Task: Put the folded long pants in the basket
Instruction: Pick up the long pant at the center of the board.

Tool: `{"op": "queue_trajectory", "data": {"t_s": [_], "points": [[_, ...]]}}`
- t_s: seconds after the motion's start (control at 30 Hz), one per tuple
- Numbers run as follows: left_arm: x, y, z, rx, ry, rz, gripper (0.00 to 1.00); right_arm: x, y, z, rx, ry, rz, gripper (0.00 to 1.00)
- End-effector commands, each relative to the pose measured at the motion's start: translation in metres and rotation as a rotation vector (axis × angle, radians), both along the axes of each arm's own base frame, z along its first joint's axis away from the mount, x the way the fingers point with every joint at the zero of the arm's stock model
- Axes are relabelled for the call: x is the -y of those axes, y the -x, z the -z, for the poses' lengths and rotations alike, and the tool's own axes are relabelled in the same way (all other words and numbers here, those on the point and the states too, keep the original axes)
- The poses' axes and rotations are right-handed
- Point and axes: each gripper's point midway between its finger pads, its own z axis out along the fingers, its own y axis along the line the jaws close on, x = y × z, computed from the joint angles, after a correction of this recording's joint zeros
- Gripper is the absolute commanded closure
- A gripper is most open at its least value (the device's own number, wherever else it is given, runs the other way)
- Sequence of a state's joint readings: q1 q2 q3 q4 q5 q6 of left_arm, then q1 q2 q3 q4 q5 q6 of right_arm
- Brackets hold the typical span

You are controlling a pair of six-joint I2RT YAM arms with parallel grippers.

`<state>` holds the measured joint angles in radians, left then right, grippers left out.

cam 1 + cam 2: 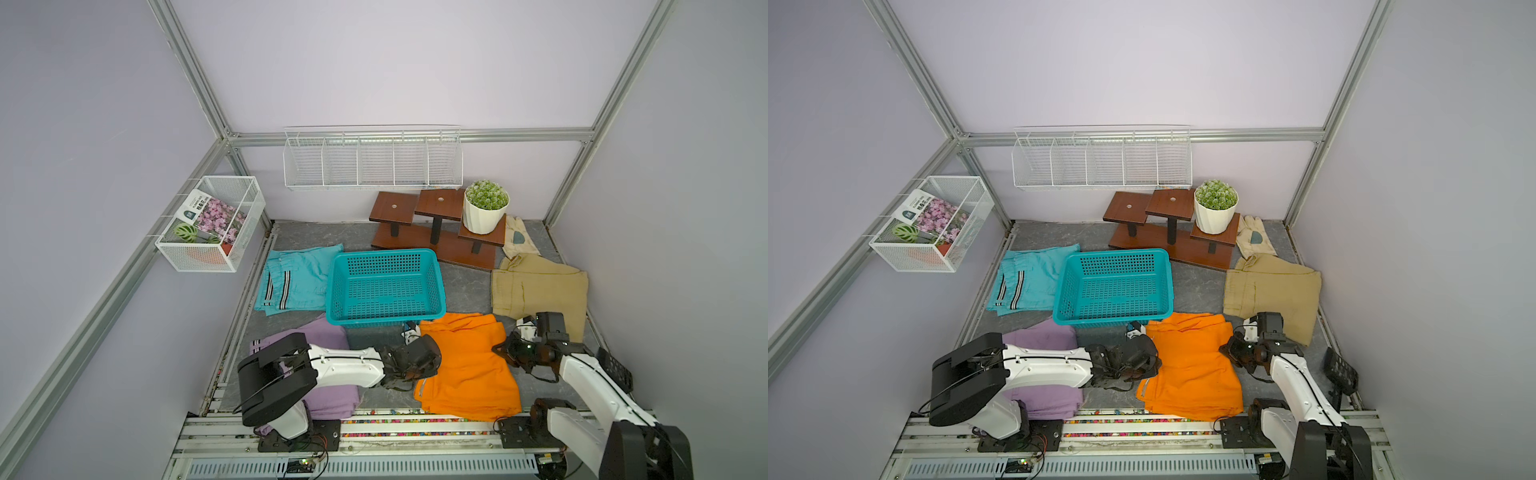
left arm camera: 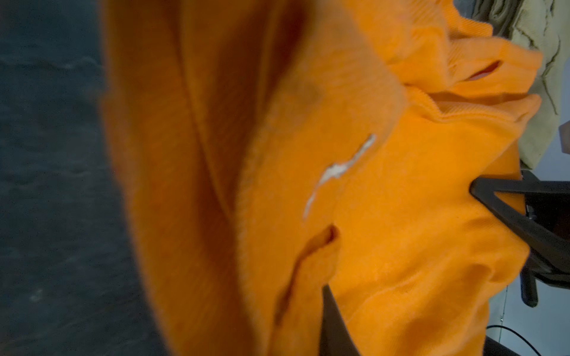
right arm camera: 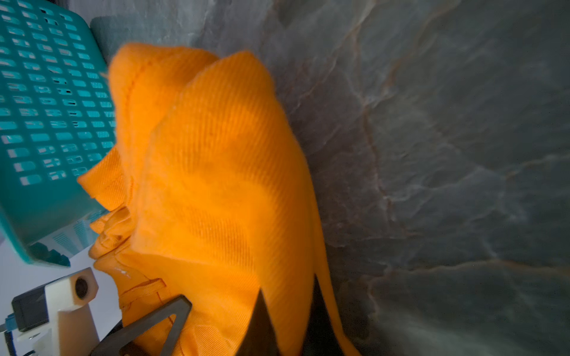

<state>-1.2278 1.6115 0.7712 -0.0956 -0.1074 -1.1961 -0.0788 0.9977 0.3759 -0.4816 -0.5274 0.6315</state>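
Observation:
I should pull the orange pants' far edge, now low by the teal basket's front rim [image 1: 429,321], clear with my left gripper, then lift high before crossing the basket [image 1: 385,289].
The orange folded long pants [image 1: 467,370] lie near the front, just before the teal basket [image 1: 384,286], which holds nothing. My left gripper [image 1: 422,361] is shut on their left edge; in the left wrist view orange cloth [image 2: 401,231] covers all but one dark finger [image 2: 333,323]. My right gripper [image 3: 290,296] is shut on their right edge [image 1: 498,349], with a cloth fold pinched between both fingertips. Teal striped pants [image 1: 295,278] lie left of the basket. Lilac pants [image 1: 332,370] sit under the left arm, and khaki pants [image 1: 540,291] are at the right.
A brown wooden stand [image 1: 415,241] with a potted plant [image 1: 486,205] stands behind the basket. A cream cloth with a teal patch [image 1: 517,239] lies beside it. White wire racks [image 1: 372,160] hang on the back wall and left frame [image 1: 212,224].

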Motion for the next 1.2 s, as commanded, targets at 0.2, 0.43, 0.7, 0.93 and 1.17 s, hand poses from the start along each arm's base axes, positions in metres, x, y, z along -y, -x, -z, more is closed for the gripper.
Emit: {"op": "queue_trajectory", "data": {"t_s": [0.2, 0.43, 0.7, 0.93, 1.17], "points": [[0.004, -0.019, -0.057, 0.1, -0.022, 0.026, 1.0, -0.004, -0.002, -0.052, 0.065, -0.002, -0.03, 1.0], [0.022, -0.018, -0.112, 0.153, 0.07, 0.1, 1.0, 0.002, 0.0, -0.125, 0.193, 0.062, -0.04, 1.0], [0.043, -0.009, -0.17, 0.158, 0.2, 0.178, 1.0, -0.004, -0.004, -0.197, 0.33, 0.047, -0.081, 1.0], [0.042, -0.004, -0.155, 0.13, 0.231, 0.177, 1.0, -0.006, 0.006, -0.186, 0.311, 0.038, -0.082, 1.0], [0.054, 0.003, -0.099, 0.055, 0.227, 0.172, 1.0, -0.004, 0.025, -0.132, 0.256, 0.018, -0.016, 1.0]]}}
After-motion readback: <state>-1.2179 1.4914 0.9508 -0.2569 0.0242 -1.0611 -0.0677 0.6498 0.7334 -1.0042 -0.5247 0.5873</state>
